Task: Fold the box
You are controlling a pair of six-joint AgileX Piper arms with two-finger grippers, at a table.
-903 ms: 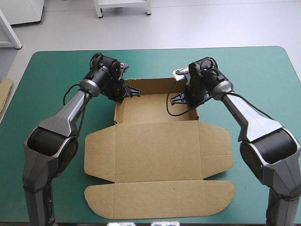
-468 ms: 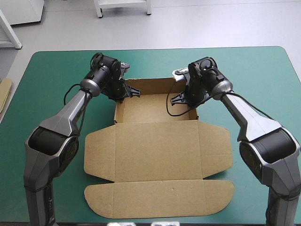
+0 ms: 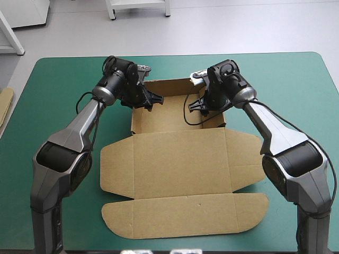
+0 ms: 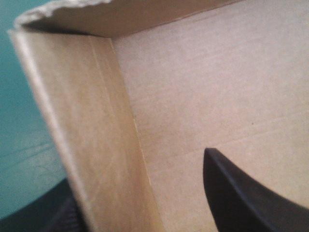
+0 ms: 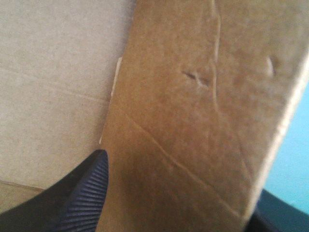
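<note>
The lid and the tray meet at a crease (image 3: 180, 131), so I expect the whole box to turn crooked and drag its lid (image 3: 181, 164) along flat when I pull the tray's side.
The brown box (image 3: 180, 159) lies mid-table as an open tray (image 3: 177, 120) at the far end, its lid and flaps flat toward the near edge. My left gripper (image 3: 152, 100) stands open over the tray's far left corner. In the left wrist view the left side wall (image 4: 96, 130) rises between the left gripper's (image 4: 137, 193) black fingers (image 4: 251, 198), clear of the inner one. My right gripper (image 3: 198, 103) is open at the far right corner. There the right side wall (image 5: 193, 121) stands between the right gripper's (image 5: 181, 193) fingers (image 5: 82, 193).
An edge of more brown board (image 3: 5, 103) shows at the table's left edge. The teal-green cover (image 3: 296, 84) lies bare on both sides of the box and beyond its far wall.
Both grippers were shut on the tray's side walls earlier and have now opened. The box has shifted a little toward the far edge, and the grippers moved with it.
</note>
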